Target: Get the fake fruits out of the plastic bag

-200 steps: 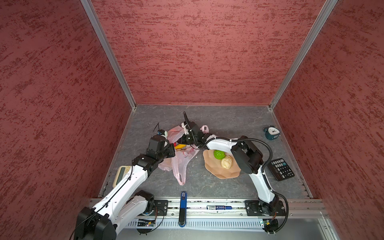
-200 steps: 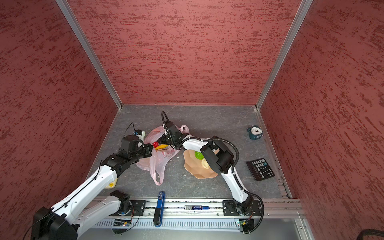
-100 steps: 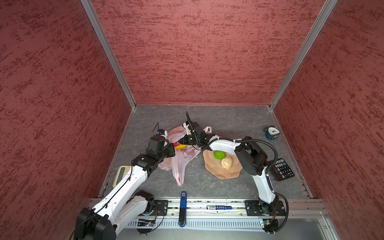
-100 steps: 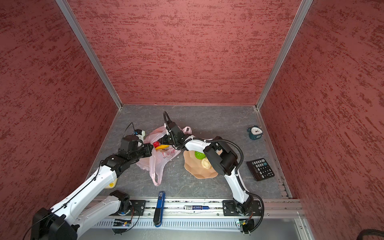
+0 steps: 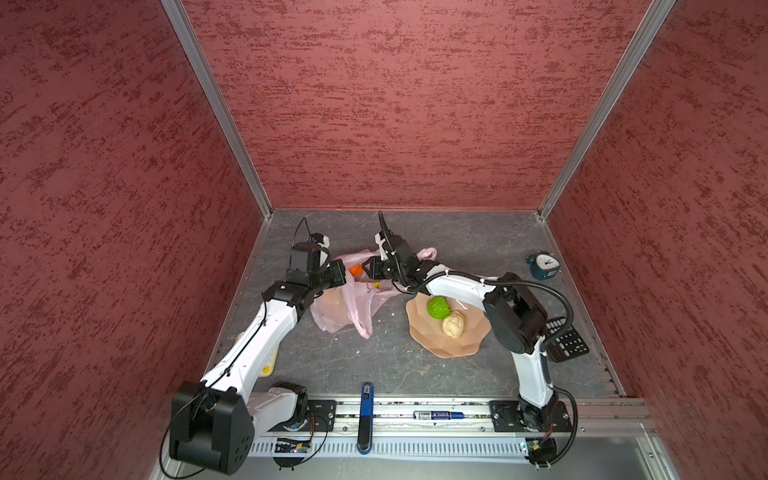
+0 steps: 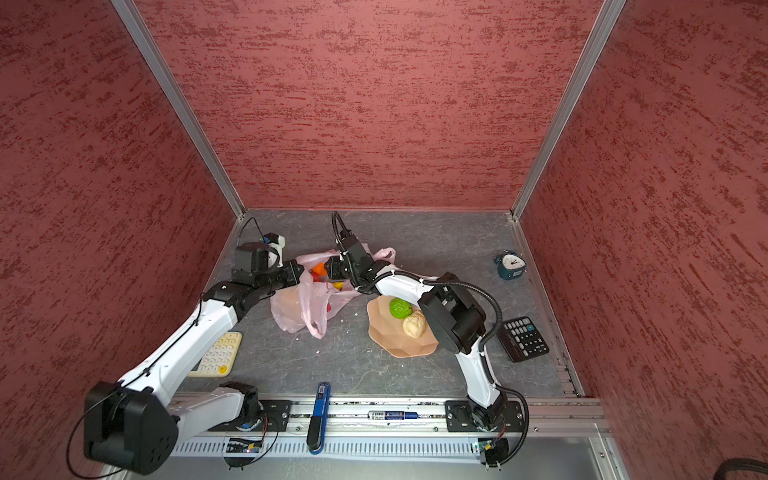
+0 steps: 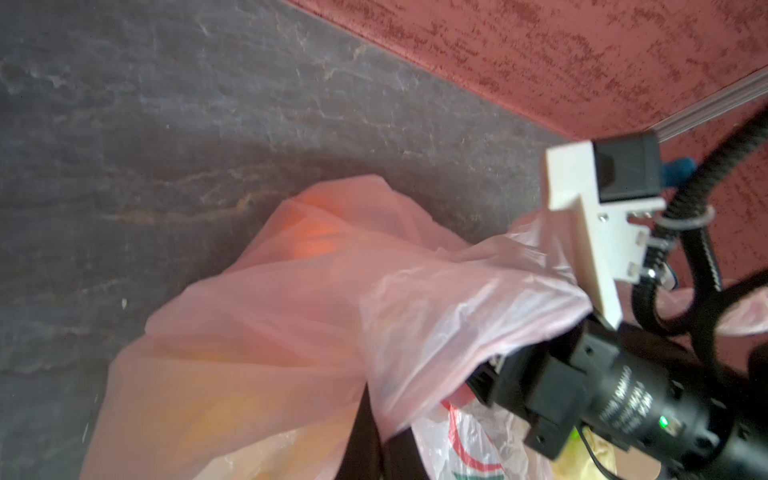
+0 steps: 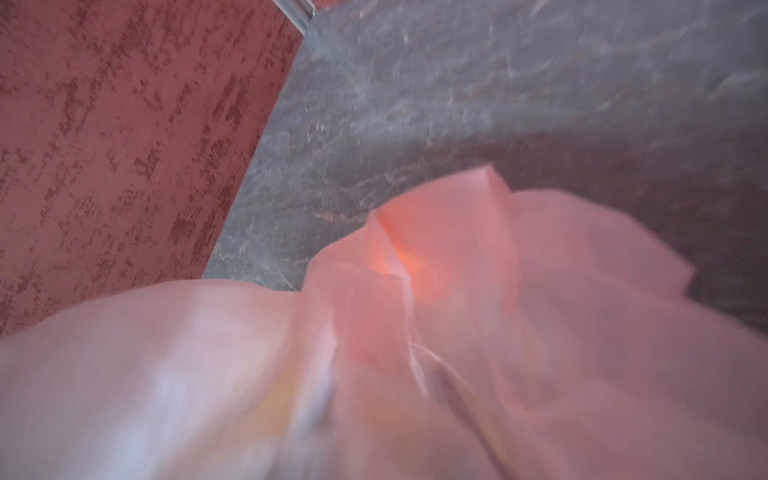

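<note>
The bag's film [image 7: 480, 308] hangs over the fingers of the robot's right gripper, so next the left gripper pulls the bag's rim [image 5: 349, 283] toward the front bar to open up the bag's opening.
The pale pink plastic bag [image 5: 345, 305] [image 6: 299, 309] lies crumpled left of centre. My left gripper [image 5: 338, 273] [image 7: 382, 419] is shut on a fold of its rim. My right gripper [image 5: 368, 272] [image 6: 332, 270] reaches into the bag's mouth, and the film hides its jaws. Of the fake fruits, an orange ball [image 5: 354, 269] [image 6: 319, 269] and a yellow piece [image 5: 376, 285] [image 6: 338, 286] show in the mouth. A green ball [image 5: 438, 307] and a cream ball [image 5: 453, 324] lie on the peach dish [image 5: 449, 347]. The right wrist view is blurred pink film with an orange glow [image 8: 411, 262].
A teal alarm clock [image 5: 543, 266] stands at the back right. A black calculator [image 5: 567, 340] lies right of the dish, and a cream calculator [image 6: 218, 355] lies under my left arm. A blue tool [image 5: 365, 399] rests on the front rail.
My right arm has shifted slightly to the right with its gripper still at the bag's mouth. The bag's rim has moved and the orange ball now shows. My left arm has moved up and toward the back wall.
</note>
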### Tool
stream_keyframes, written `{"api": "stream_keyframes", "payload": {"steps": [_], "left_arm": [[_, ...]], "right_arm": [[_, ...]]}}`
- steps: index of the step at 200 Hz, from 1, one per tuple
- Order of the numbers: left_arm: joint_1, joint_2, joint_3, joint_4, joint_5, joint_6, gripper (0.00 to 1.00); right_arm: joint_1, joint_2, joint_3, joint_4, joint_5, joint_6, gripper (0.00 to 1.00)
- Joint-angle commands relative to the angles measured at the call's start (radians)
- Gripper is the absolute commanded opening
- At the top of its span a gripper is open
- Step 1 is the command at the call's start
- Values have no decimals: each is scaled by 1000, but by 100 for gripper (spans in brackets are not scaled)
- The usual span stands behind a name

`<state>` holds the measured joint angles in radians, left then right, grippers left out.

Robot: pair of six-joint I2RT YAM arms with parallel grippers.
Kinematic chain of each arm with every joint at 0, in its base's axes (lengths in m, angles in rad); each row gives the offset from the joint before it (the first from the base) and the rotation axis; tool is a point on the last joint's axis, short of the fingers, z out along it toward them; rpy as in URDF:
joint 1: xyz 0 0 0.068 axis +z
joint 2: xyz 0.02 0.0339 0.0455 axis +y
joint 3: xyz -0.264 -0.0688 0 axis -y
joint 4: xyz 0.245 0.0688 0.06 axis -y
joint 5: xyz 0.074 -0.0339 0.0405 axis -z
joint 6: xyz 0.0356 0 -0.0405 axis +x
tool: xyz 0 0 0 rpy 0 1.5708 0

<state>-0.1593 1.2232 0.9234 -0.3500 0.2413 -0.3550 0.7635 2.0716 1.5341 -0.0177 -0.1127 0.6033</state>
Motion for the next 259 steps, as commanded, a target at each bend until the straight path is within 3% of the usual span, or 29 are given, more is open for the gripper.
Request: {"api": "stream_keyframes", "payload": {"steps": [1, 43, 80, 119, 148, 189, 212, 259], "left_arm": [[45, 117, 130, 78, 162, 63, 3], [52, 331, 363, 9, 310, 99, 4], [50, 306, 390, -149, 321, 55, 6], [44, 174, 223, -245, 312, -67, 43], [7, 87, 126, -294, 242, -156, 71], [-35, -88, 7, -282, 165, -242, 97], [-33, -108, -40, -249, 133, -239, 98], [-27, -25, -107, -15, 101, -237, 90]], "right_arm": [[-20, -22, 62, -55, 71, -55, 39], [-30, 27, 160, -117, 76, -79, 40], [-30, 68, 194, -151, -31, -94, 43], [-30, 68, 163, -191, -134, -127, 44], [-26, 64, 136, -197, -224, -123, 44], [-3, 79, 116, -174, -292, -113, 45], [7, 74, 100, -144, -307, -95, 45], [8, 45, 34, -40, -382, -28, 45]]}}
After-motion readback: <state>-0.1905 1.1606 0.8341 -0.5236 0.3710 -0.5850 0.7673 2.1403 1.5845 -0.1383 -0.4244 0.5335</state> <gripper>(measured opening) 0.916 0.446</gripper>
